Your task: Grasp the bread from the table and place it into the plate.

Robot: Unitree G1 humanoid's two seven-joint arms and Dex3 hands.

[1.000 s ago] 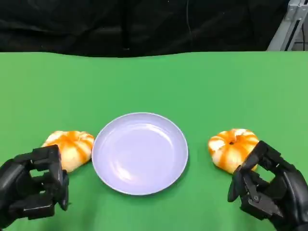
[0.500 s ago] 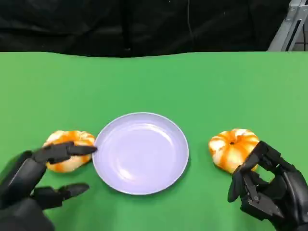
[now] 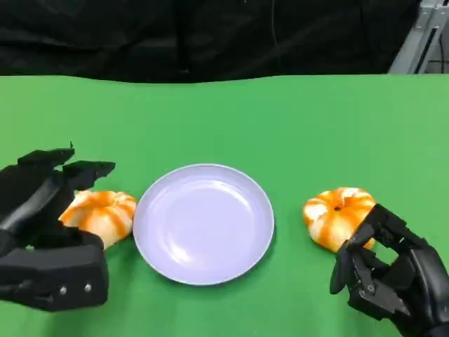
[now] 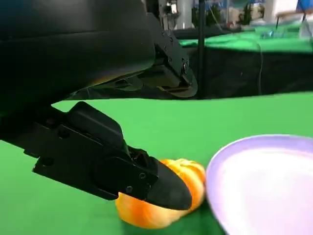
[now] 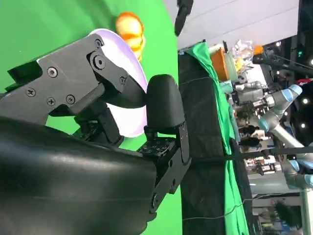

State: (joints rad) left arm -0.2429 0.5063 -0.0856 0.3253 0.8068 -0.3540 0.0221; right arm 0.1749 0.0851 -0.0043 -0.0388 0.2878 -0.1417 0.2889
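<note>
The bread (image 3: 107, 216) will tip when I carry it and then settle flat in the plate, because my left gripper's fingers (image 3: 88, 173) reach over only one side of it.
A lilac plate (image 3: 203, 223) sits mid-table with nothing in it. One orange-and-white bread (image 3: 103, 213) lies just left of it, another bread (image 3: 339, 213) to its right. My left hand (image 3: 49, 235) hovers at the left bread with fingers spread apart, reaching over its near-left side and holding nothing. In the left wrist view the thumb (image 4: 112, 164) stands in front of the bread (image 4: 193, 177), with the plate (image 4: 266, 181) beside it. My right hand (image 3: 389, 275) sits just near-right of the right bread, fingers curled in on nothing. The right wrist view shows that hand (image 5: 98, 122), the plate (image 5: 131, 125) and the far bread (image 5: 129, 25).
The green table (image 3: 280, 119) stretches bare behind the plate to a black curtain (image 3: 210, 35). A metal frame (image 3: 421, 35) stands at the back right corner.
My left hand has uncurled, risen and reached forward so its spread fingers now hang over the left bread. The right hand, both breads and the plate have stayed put.
</note>
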